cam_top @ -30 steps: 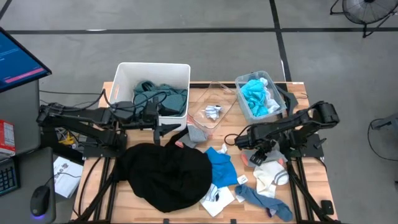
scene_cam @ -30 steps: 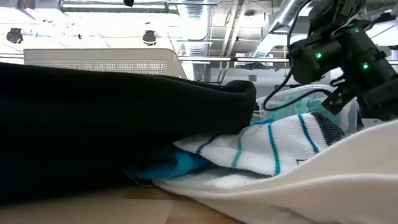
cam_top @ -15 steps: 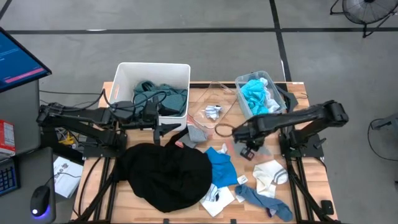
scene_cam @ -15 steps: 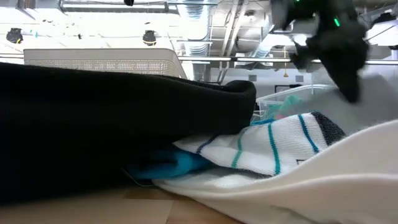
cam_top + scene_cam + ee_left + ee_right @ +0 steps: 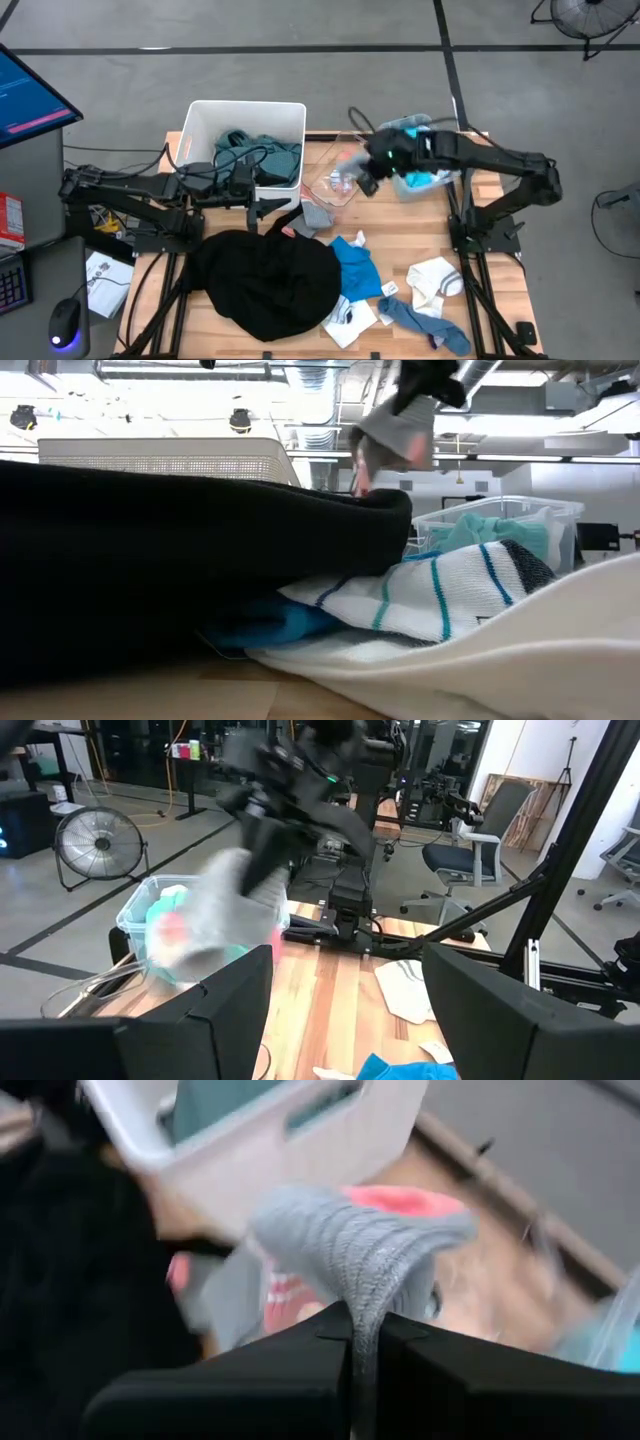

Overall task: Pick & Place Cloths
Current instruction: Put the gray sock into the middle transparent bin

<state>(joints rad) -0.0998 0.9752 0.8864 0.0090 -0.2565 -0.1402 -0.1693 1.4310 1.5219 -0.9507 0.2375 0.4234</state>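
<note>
My right gripper has the grey sock hanging free point(image 5: 394, 436) over the open middle clear bin point(image 5: 338, 186). It should keep moving the sock down until the sock sits inside the bin's rim, and then let go.
My right gripper point(image 5: 366, 172) hangs over the middle clear bin point(image 5: 330, 195), shut on a grey sock with a pink toe point(image 5: 360, 1240). The low view shows the sock point(image 5: 392, 435) high above the table. A large black garment point(image 5: 265, 285) lies at the near left. Beside it are a blue piece point(image 5: 355, 262) and white socks point(image 5: 435, 282). A teal-green shirt point(image 5: 262, 155) fills the white bin point(image 5: 200, 120). A cyan shirt point(image 5: 412, 150) sits in the right clear bin point(image 5: 448, 140). My left gripper point(image 5: 272, 207) waits open beside the white bin. My right gripper pinches a narrow fold of the grey sock point(image 5: 365, 1302) between its two fingers. The sock's grey body and pink toe point(image 5: 405, 1200) spread out beyond the fingertips. In the low view the sock hangs below the gripper, lifted clear of the table and the bins.
A small white and blue piece point(image 5: 343, 180) lies in the middle clear bin. More socks point(image 5: 420, 320) lie near the table's front right. A grey piece point(image 5: 315, 215) lies between the black garment and the middle bin. A monitor point(image 5: 30, 95) stands off the table's left side.
My right gripper has risen from the near right of the table and swung toward the far edge and the left. It has come over the middle clear bin. The grey and pink sock has gone with it, lifted off the table and now hanging clear.
</note>
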